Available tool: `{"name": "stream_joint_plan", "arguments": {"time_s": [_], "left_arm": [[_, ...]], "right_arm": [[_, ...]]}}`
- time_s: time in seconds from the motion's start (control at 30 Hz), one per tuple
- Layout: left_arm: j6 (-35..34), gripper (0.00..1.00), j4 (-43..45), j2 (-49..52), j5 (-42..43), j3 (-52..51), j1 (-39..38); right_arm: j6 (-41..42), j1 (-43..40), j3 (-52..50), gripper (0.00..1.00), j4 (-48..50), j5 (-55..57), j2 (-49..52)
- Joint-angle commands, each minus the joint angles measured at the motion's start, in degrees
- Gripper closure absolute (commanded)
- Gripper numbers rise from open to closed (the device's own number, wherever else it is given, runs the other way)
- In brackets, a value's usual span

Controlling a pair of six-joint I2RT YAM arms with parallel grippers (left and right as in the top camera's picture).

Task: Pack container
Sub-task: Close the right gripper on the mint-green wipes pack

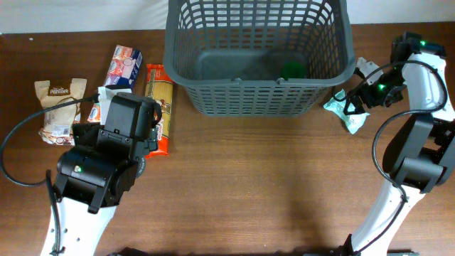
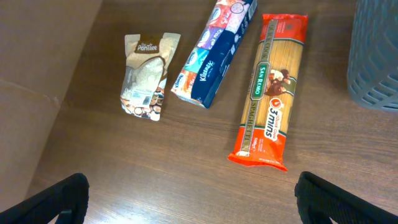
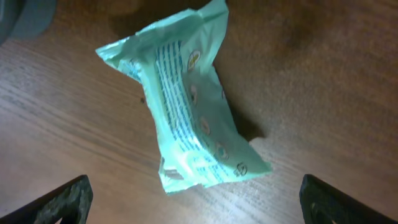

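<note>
My right gripper's open fingers are aligned across the mint-green packet's narrow width [image 3: 188, 106], so I should keep going down until they straddle its middle [image 1: 346, 112], then shut them.
The dark grey lattice basket [image 1: 259, 96] stands at the top centre; a green item [image 1: 292, 69] lies inside it. A mint-green packet [image 3: 186, 118] lies on the table right of the basket [image 1: 348, 112]. My right gripper [image 3: 193, 202] is open just above it, not touching. My left gripper [image 2: 186, 199] is open and empty high over the table, with a red spaghetti packet [image 2: 269, 93], a blue tissue pack [image 2: 214, 53] and a beige pouch [image 2: 146, 74] in view below it. The basket's corner shows in the left wrist view [image 2: 376, 56].
The spaghetti [image 1: 159, 107], tissue pack [image 1: 122, 67] and beige pouch [image 1: 58, 107] lie in a row left of the basket, partly under my left arm. The wooden table [image 1: 270, 185] stretches across the front.
</note>
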Motion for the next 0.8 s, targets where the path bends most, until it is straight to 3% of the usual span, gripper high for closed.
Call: {"name": "stream_joint_plan", "arguments": {"time_s": [0.0, 0.77], "left_arm": [[-0.96, 0.01, -0.04, -0.28, -1.16, 0.98, 0.31], [-0.96, 0.01, -0.04, -0.28, -1.18, 0.98, 0.31]], "right_arm": [[-1.66, 0.02, -2.32, 0.01, 1.38, 0.09, -0.63], [0.13, 1.09, -11.26, 0.01, 10.62, -2.73, 3.21]]}}
